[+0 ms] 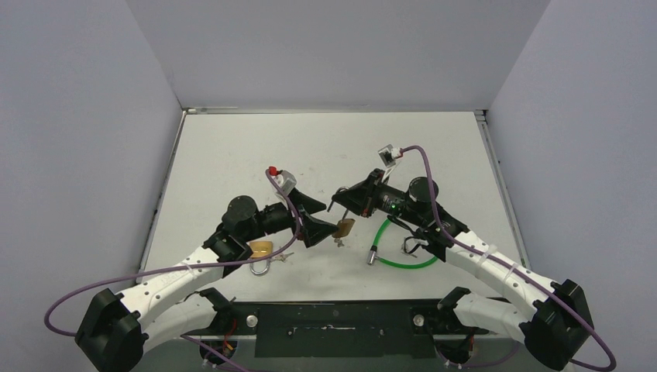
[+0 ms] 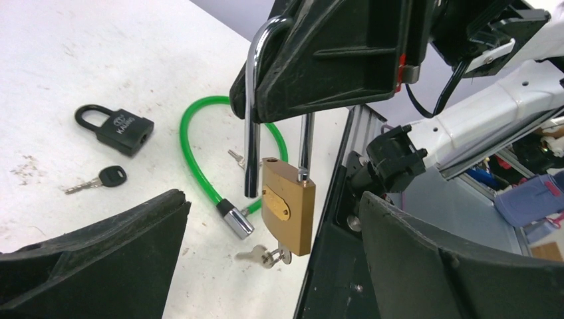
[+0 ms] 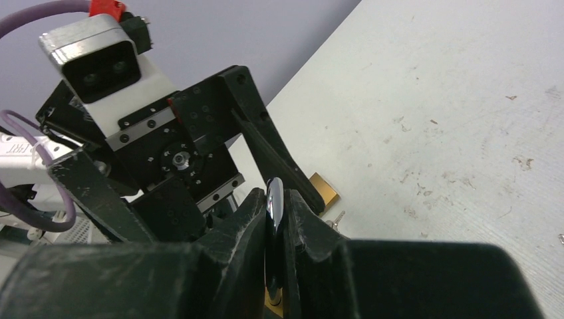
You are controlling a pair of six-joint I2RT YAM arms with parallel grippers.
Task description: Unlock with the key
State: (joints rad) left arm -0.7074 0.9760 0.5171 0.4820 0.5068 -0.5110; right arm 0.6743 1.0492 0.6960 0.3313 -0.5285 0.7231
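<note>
One shackle leg (image 2: pixel 252 188) is clear of the brass padlock's body, so the robot's right gripper continues to move toward the empty part of the table (image 1: pixel 306 169) and lets go of the padlock there.
A brass padlock (image 2: pixel 288 207) hangs in the air by its chrome shackle (image 2: pixel 252 119). One shackle leg stands free of the body. A key (image 2: pixel 284 255) sits in its underside, with a second key on the ring. My right gripper (image 1: pixel 341 203) is shut on the shackle (image 3: pixel 273 219) and holds the lock above the table. My left gripper (image 1: pixel 325 221) is open, with its black fingers (image 2: pixel 100 259) on either side just short of the lock, touching nothing. In the top view the lock (image 1: pixel 345 228) hangs between both grippers.
A green cable lock (image 2: pixel 197 159) lies under the padlock; it also shows in the top view (image 1: pixel 403 260). A black padlock (image 2: pixel 120 128) and a black-headed key (image 2: pixel 100 181) lie beyond it. A second brass padlock (image 1: pixel 262 249) lies by the left arm. The table's black front rail (image 1: pixel 333 325) is near.
</note>
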